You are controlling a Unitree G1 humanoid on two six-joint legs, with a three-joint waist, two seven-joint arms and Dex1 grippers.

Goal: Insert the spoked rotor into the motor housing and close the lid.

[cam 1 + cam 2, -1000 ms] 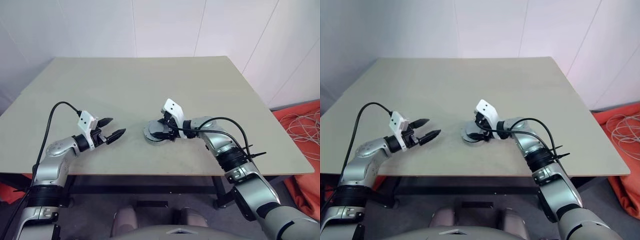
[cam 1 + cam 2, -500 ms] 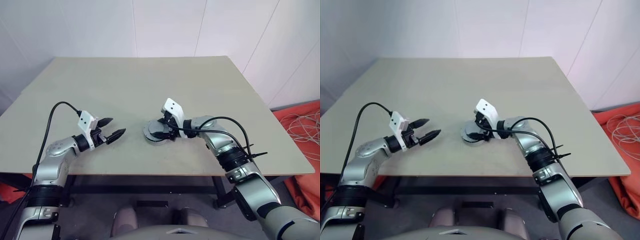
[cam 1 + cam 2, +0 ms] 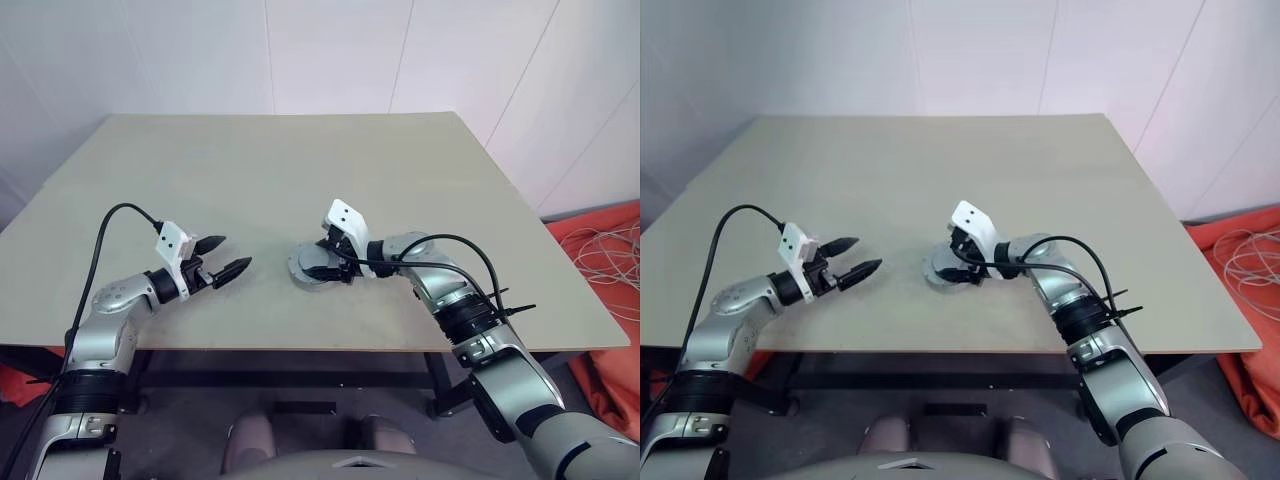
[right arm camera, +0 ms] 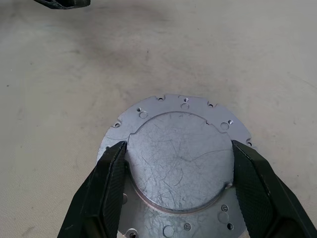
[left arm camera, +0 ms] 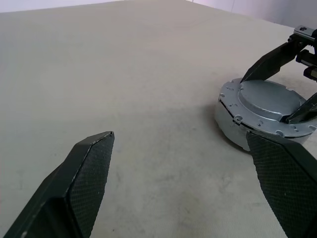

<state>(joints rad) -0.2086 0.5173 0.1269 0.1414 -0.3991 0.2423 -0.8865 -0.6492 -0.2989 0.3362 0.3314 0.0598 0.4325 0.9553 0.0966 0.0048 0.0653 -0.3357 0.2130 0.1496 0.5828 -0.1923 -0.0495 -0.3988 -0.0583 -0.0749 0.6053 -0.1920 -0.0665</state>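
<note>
My left gripper will carry the housing aside, but the lid needs to be pressed down first, since the lid's edge still stands up from part of the housing's rim.
The lid, a round grey metal disc with a raised centre and small holes round its flange, lies not quite flat on a pale round body at the table's middle front, with a dark gap under part of its edge. The spoked rotor and the motor housing's windings are hidden beneath it. My right gripper reaches in from the right, and its two fingers press against opposite sides of the lid's raised centre. My left gripper hovers open above the table, a hand's width left of the lid, pointing toward it with nothing between its fingers.
The beige table runs back to white walls. An orange cloth with pale cables lies on the floor past the table's right edge. Black cables hang from both forearms.
</note>
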